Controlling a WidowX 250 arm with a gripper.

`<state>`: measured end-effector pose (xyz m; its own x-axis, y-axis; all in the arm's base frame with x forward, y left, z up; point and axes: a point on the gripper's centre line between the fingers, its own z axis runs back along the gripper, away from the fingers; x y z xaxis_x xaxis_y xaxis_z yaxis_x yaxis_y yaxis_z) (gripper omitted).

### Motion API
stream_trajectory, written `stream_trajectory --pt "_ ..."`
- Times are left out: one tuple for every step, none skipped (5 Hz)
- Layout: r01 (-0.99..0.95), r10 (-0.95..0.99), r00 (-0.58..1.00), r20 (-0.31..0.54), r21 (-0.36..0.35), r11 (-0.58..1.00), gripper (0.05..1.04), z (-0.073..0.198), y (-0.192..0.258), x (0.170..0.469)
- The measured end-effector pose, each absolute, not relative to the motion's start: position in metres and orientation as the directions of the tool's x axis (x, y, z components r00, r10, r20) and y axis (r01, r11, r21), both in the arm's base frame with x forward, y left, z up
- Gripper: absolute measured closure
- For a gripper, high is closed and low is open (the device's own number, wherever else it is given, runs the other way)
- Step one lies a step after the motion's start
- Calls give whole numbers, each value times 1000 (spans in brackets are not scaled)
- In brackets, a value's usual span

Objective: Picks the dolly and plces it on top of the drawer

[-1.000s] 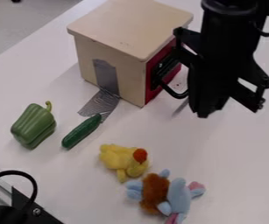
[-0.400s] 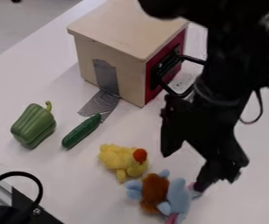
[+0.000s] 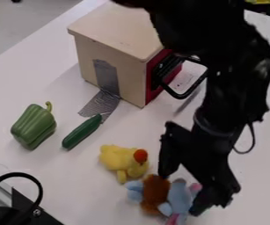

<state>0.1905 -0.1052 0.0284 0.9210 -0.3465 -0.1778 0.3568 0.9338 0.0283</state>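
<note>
My gripper is reaching over one side of the plump dolly, so its brown head will poke out to the side and stay up when I lift the dolly.
My gripper is at the lower right, low over the plush dolly, open, with one finger near the brown head and the other along the right side. The dolly, light blue with brown and pink parts, lies on the table between and to the left of the fingers; its right part is partly covered by the gripper. The wooden drawer box stands at the upper middle, with a flat beige top, a red front and a black handle. My arm overlaps the top's right part.
A yellow plush duck lies just up and left of the dolly. A green pepper and a cucumber are at the left of the white table. Black equipment occupies the lower left corner.
My gripper has come down from beside the drawer's front to the dolly. Since the middle frame it has dropped a little lower and slightly left. The drawer and toys look unmoved.
</note>
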Motion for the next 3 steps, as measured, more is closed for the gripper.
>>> stream_trajectory --pt "366 -354 909 -219 16 931 85 7 -105 190" --pt "361 -349 906 -238 5 933 127 -5 -106 195" --pt "355 -343 905 -251 2 935 339 -9 -106 196"
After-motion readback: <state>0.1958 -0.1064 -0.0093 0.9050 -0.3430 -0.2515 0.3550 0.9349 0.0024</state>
